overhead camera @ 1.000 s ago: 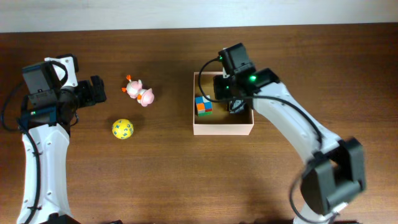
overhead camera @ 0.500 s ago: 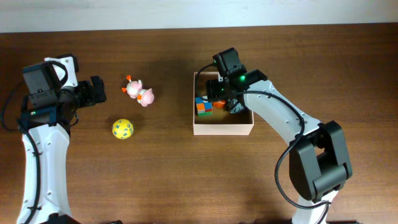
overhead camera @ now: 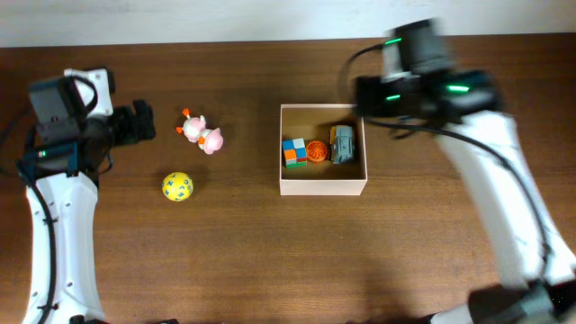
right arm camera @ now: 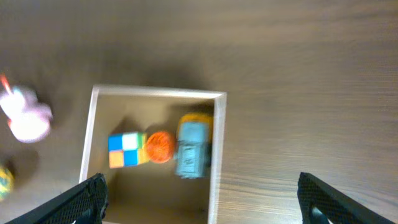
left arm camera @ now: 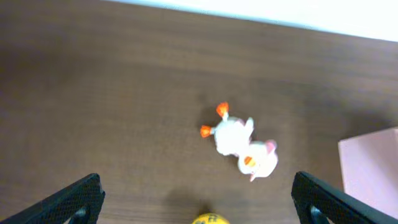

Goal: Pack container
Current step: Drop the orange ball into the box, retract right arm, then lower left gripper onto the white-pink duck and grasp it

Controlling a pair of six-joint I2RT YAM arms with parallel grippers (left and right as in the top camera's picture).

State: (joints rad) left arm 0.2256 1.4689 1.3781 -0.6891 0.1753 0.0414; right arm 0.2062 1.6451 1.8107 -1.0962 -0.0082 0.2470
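Note:
The duck toy and the yellow ball (overhead camera: 177, 186) are across the container from my right gripper, so next my left gripper puts the duck toy (overhead camera: 200, 131) in the container first.
The container (overhead camera: 322, 187) is a square cream-walled box at the table's middle. Inside it lie a colour cube (overhead camera: 293, 152), an orange ball (overhead camera: 315, 151) and a grey-blue toy car (overhead camera: 341, 144). My right gripper (overhead camera: 371, 94) is blurred above the box's far right corner. In the right wrist view this gripper (right arm camera: 202, 186) is open and empty, high over the container wall (right arm camera: 217, 155) and the car (right arm camera: 193, 149). My left gripper (overhead camera: 144, 123) is open and empty at the far left. In its wrist view, that gripper (left arm camera: 196, 183) faces a pink-white duck toy (left arm camera: 239, 140).
The duck toy (overhead camera: 202, 133) and a yellow ball (overhead camera: 177, 186) lie on the dark wooden table, left of the container. The ball (left arm camera: 208, 219) peeks in at the bottom edge of the left wrist view, and the container's corner (left arm camera: 373, 168) shows at the right.
My right gripper has opened, left the orange ball in the container, and risen up and away to the right. The left arm has barely moved.

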